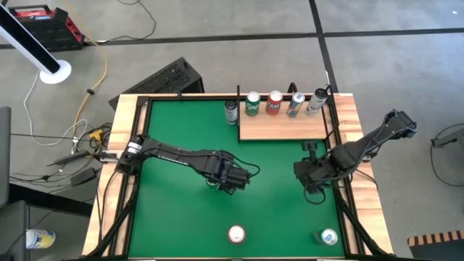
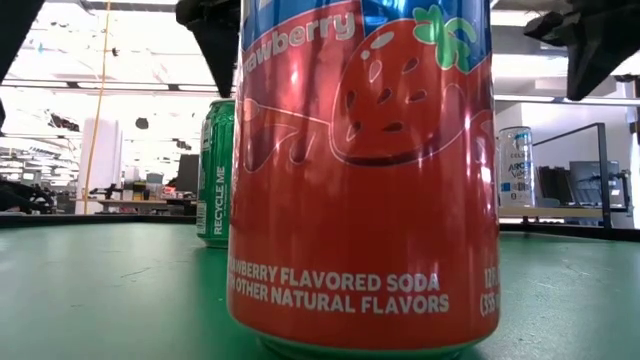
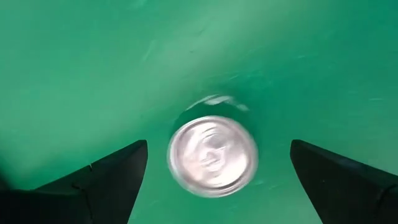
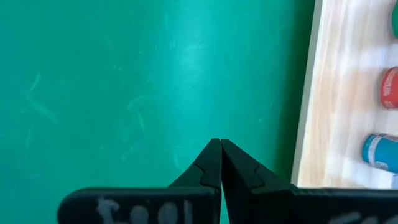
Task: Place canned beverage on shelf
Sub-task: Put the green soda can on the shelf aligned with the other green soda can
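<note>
My left gripper should put the green can [image 2: 216, 180] down nearer the shelf [image 1: 250, 167] for my right gripper, because the can stands far from my right gripper and the shelf.
My left gripper [image 1: 230, 176] is open over the middle of the green table. In the left wrist view its fingers [image 3: 118, 180] stand on either side of the silver top of an upright can [image 3: 212, 155] and above it, touching nothing. In the low view this can shows green [image 2: 216, 170], standing on its base. The light-brown wooden shelf [image 1: 283, 127] lies at the far side with several cans along its far edge, among them a green can [image 1: 252, 104] and a red can [image 1: 274, 103]. My right gripper [image 4: 219, 144] is shut and empty, near the shelf's near right corner [image 1: 312, 174].
A dark can [image 1: 231, 111] stands on the table by the shelf's left end. A red strawberry soda can [image 1: 236, 234] and another can [image 1: 328, 236] stand near the table's near edge. The red can fills the low view [image 2: 360, 170]. A pale wooden rim [image 1: 123, 145] borders the table.
</note>
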Controlling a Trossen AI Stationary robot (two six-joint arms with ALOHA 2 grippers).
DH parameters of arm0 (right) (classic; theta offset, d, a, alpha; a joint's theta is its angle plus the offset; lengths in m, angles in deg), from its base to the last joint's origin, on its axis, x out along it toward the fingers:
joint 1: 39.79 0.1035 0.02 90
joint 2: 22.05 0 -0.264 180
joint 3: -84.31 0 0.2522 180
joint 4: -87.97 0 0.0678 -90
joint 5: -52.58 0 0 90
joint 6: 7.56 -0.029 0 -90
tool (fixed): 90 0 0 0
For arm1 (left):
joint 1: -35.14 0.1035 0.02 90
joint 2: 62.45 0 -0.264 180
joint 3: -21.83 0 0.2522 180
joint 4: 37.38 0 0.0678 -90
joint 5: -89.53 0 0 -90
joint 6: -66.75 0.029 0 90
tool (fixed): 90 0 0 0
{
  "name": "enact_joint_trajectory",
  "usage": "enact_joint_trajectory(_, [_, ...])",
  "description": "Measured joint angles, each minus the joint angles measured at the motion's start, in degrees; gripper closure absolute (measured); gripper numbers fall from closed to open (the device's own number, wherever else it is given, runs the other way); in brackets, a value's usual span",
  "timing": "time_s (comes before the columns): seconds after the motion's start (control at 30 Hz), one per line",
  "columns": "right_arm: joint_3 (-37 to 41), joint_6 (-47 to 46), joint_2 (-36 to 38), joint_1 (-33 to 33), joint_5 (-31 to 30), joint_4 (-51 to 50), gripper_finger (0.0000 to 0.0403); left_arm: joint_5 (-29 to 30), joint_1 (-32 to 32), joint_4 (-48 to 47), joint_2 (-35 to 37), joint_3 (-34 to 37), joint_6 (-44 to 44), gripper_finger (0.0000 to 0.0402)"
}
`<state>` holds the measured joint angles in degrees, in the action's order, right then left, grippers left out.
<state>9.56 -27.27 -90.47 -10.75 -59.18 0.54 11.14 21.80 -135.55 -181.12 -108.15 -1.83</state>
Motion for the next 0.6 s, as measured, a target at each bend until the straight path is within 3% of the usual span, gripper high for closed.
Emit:
enact_joint_trajectory(0.27, [6.3, -1.5, 7.6, -0.3, 0.9, 3.8, 0.0376, -0.8, 0.0, 0.8, 0.2, 3.5, -1.2, 0.0022])
enact_joint_trajectory(0.6, [8.0, -2.8, 12.6, -0.3, 2.4, 4.3, 0.0376, -3.5, 0.2, 8.8, 0.1, 9.7, 1.6, 0.0022])
